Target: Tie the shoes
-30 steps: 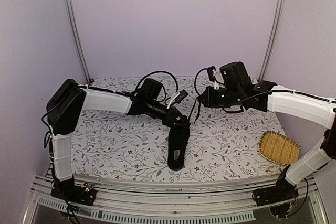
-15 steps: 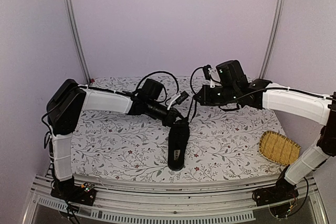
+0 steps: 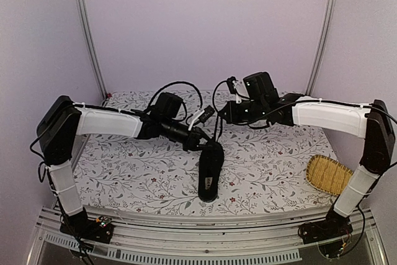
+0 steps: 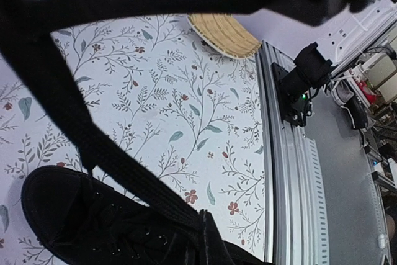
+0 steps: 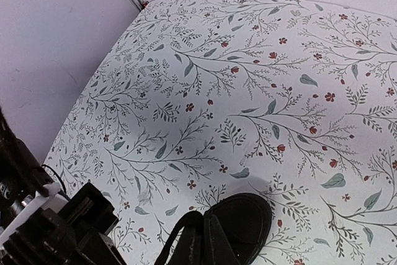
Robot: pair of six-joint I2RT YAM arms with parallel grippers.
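Observation:
Next, my right gripper puts down the lace it holds high over the shoe's toe and then grasps the strand of lace (image 4: 180, 208) next to my left gripper's fingers.
The black shoe (image 3: 209, 167) lies in the middle of the table, toe towards the back, with its pale insole label showing. My left gripper (image 3: 201, 138) sits just left of the toe. In the left wrist view it (image 4: 203, 214) is shut on a black lace (image 4: 68, 110) that runs taut above the shoe (image 4: 93, 221). My right gripper (image 3: 224, 113) hangs higher, behind the toe. In the right wrist view it (image 5: 205, 216) is shut on the other lace (image 5: 171, 241), directly over the shoe's toe (image 5: 248, 215).
A woven bamboo tray (image 3: 330, 175) lies at the right edge of the floral tablecloth (image 3: 136, 172). The metal rail (image 3: 205, 240) runs along the near edge. The two arms come close to each other above the shoe's toe.
My left gripper has closed on a lace and drawn back to the left. My right gripper has moved left and slightly back, carrying its lace over the toe.

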